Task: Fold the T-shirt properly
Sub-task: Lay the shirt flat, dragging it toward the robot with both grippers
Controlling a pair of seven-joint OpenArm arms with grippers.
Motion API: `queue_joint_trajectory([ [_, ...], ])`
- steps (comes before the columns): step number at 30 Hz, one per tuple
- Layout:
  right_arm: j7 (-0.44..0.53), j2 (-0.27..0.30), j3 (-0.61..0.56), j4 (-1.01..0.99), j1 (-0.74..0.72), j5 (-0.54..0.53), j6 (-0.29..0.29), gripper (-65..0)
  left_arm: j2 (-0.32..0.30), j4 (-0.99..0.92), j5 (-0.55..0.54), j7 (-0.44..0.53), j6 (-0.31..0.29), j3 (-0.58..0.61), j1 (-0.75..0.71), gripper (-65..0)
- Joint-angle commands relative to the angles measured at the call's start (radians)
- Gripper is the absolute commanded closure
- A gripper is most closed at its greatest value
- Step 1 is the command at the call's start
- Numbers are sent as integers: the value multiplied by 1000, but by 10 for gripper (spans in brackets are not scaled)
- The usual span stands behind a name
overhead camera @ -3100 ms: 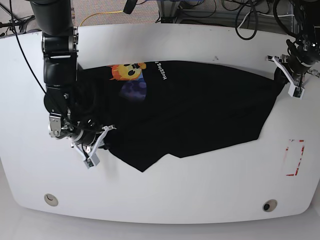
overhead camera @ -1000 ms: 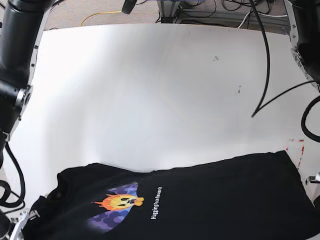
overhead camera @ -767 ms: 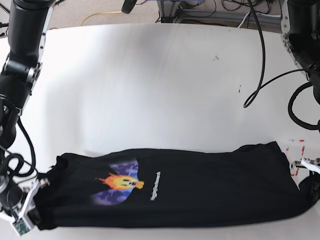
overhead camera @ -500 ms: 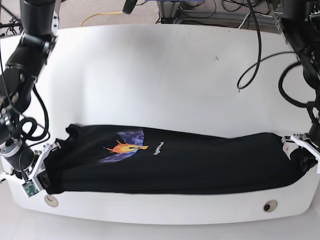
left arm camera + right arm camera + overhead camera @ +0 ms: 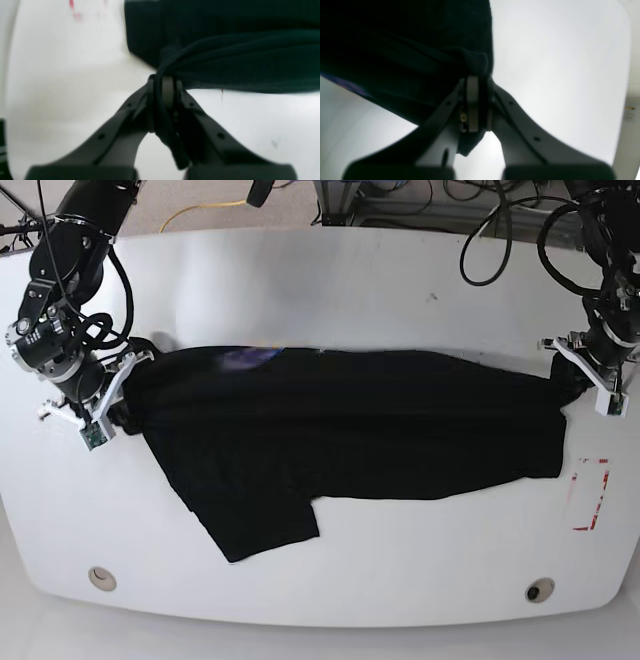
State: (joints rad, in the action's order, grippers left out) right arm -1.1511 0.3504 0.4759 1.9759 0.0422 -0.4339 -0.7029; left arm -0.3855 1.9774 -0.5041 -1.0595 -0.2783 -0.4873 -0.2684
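My left gripper and right gripper should draw the held edge toward my base to flatten the black T-shirt, since folds bunch it up near that edge.
The black T-shirt lies stretched across the white table between my two grippers. Only a sliver of its purple print shows at the far edge. One part lies out toward the front. My left gripper is at the right side of the base view, shut on a bunched corner of the shirt. In the left wrist view, the gripper pinches the black cloth. My right gripper is at the left side, shut on the other end. The right wrist view shows this gripper clamping the cloth.
A red rectangular marking is on the table near the right edge. Two round holes sit near the front edge. Cables and a yellow cord lie behind the table.
Both grippers have carried the shirt from the table's front edge back toward the middle. The print that faced up is now almost hidden at the far edge.
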Motion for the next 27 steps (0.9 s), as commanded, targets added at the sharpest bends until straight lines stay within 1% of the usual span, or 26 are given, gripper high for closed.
queue_joint_trajectory([
  [1, 10, 2, 36, 18, 25, 10, 5, 0, -17, 13, 12, 15, 6, -17, -42, 0],
  [4, 10, -12, 48, 18, 74, 11, 5, 0, 9, 12, 15, 15, 6, -18, -93, 0],
  [6, 10, -12, 48, 18, 98, 11, 5, 0, 12, 12, 17, 15, 6, -18, -108, 0],
  [13, 10, -14, 51, 17, 161, 17, 5, 0, 7, 10, 18, 14, 6, -18, -157, 0],
  [19, 6, -12, 51, 15, 230, 17, 5, 0, 7, 0, 20, 12, 6, -20, -266, 0],
  [22, 10, -14, 51, 13, 276, 17, 5, 0, 9, 0, 18, 12, 6, -49, -349, 0],
  [27, 12, -20, 47, 12, 305, 14, 5, 0, 12, -2, 18, 11, 6, -57, -388, 0],
])
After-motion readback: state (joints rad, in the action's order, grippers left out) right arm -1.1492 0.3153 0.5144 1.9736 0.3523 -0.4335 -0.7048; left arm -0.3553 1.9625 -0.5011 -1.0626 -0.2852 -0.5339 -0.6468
